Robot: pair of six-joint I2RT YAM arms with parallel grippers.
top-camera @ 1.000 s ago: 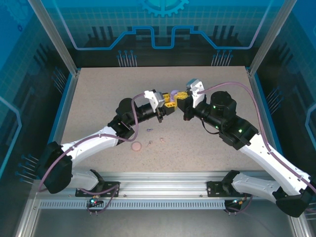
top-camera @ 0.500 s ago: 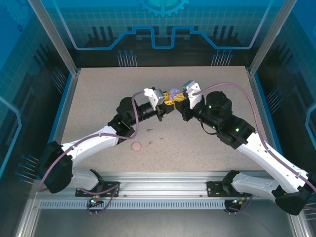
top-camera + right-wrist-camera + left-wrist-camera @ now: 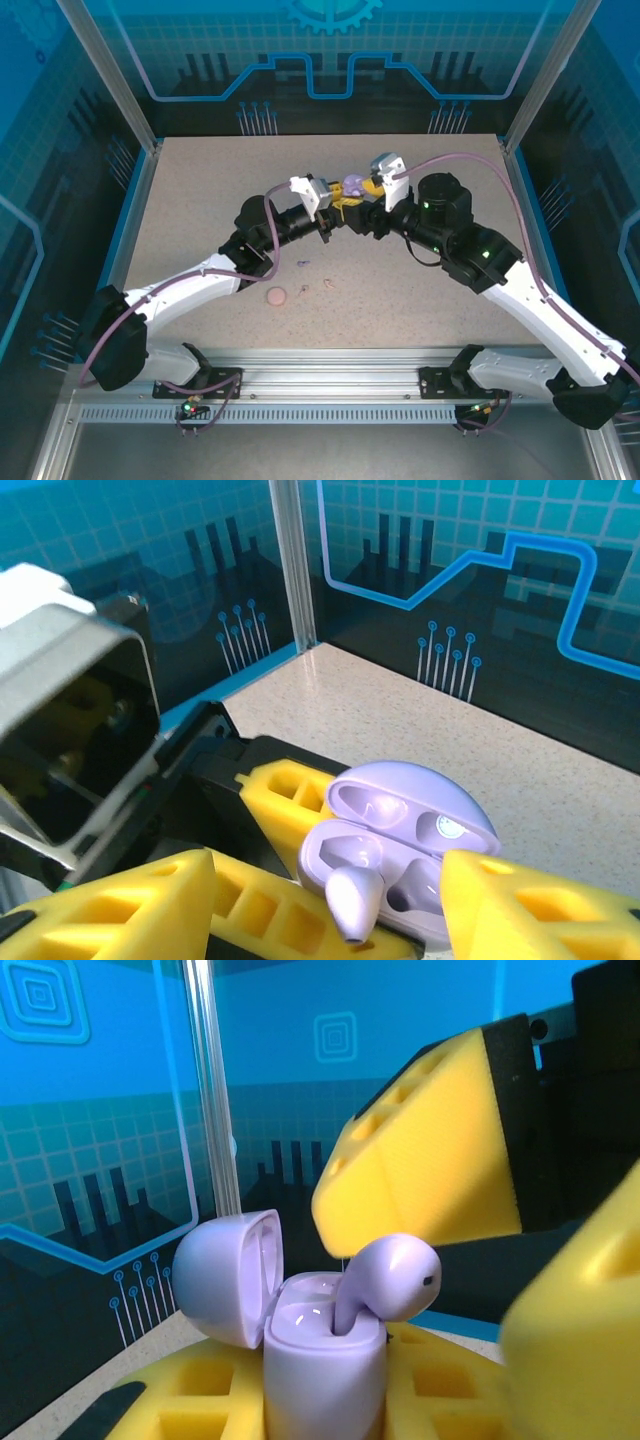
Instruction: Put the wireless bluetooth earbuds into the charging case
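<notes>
The earbud's head juts out over the case's rim, so next my right gripper backs off, shuts its fingers and presses the earbud down into its socket.
My left gripper is shut on the open lavender charging case, held upright above the table with its lid swung back. A lavender earbud stands with its stem down in one socket, its head sticking out over the rim. The other socket looks empty. My right gripper is open, its yellow fingers on either side of the earbud and clear of it. On the table lie a second lavender earbud and two pale pink earbuds.
A round pink case lies shut on the table in front of the left arm. Both arms meet over the middle of the speckled tabletop. Blue walls and metal posts ring the table.
The right gripper has opened and let go of the lavender earbud, which now stands in the case. The left gripper has kept hold of the case and barely moved.
</notes>
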